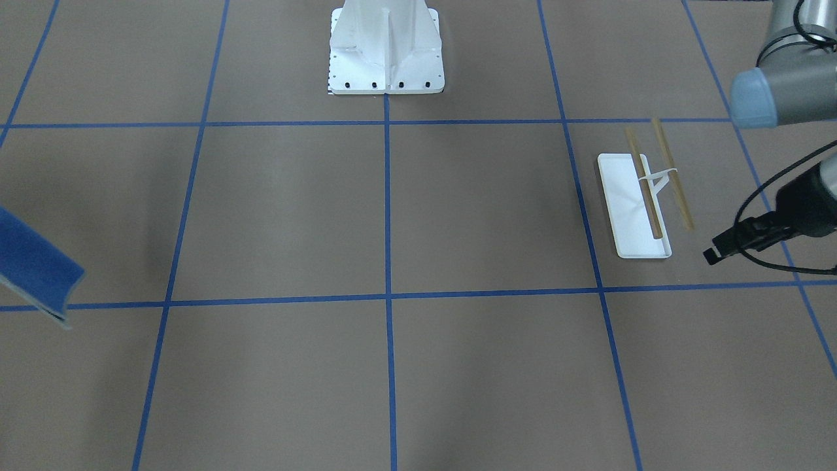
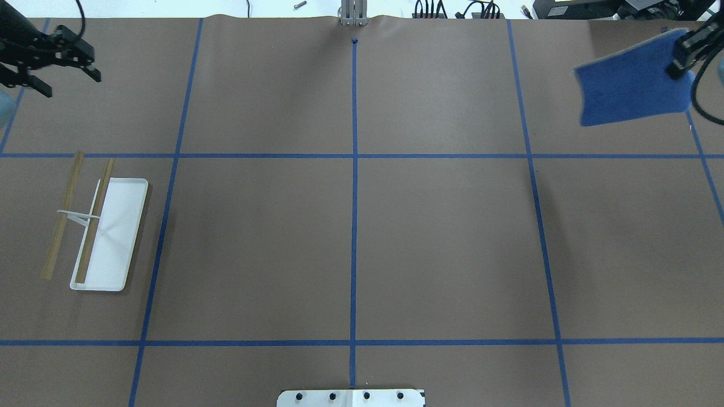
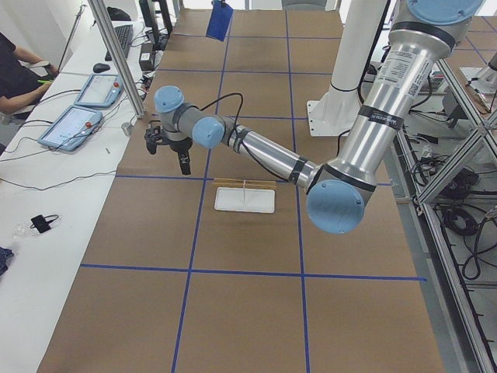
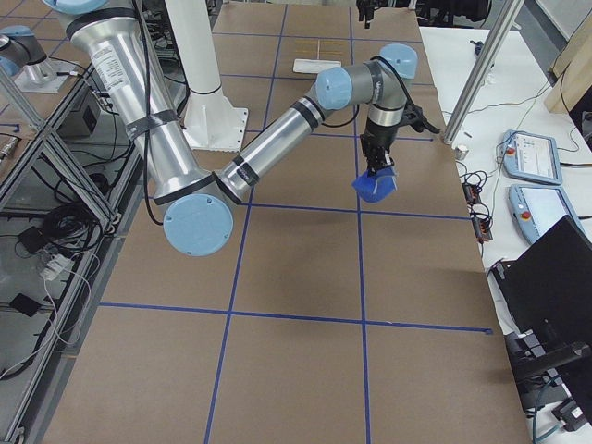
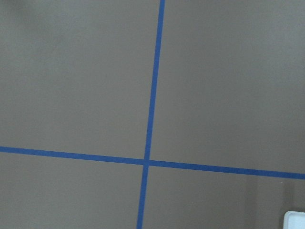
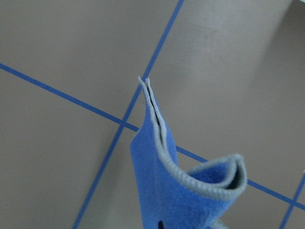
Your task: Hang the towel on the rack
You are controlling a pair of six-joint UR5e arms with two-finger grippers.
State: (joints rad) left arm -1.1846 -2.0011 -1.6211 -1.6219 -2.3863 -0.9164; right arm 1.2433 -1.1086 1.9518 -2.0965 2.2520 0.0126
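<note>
The blue towel's loose end reaches from my right gripper over the open table, so my left gripper should go on toward the towel's lower edge (image 1: 70, 299) before it closes there.
The blue towel (image 2: 633, 85) hangs folded in the air at the table's far right, pinched at its edge by my right gripper (image 2: 681, 59), which is shut on it. The towel also shows in the front view (image 1: 33, 268), the right side view (image 4: 375, 185) and the right wrist view (image 6: 176, 191), where its grey border curls. The rack (image 2: 96, 220) stands on its white tray base (image 2: 121, 237) at the left, with its two wooden rods bare. My left gripper (image 2: 70, 82) is open and empty, beyond the rack's far end.
The white robot pedestal (image 1: 386, 52) stands at the table's near middle edge. Blue tape lines (image 2: 354, 198) cross the brown table. An operator (image 3: 15, 70) and two tablets (image 3: 74, 124) sit at a side bench past the far edge.
</note>
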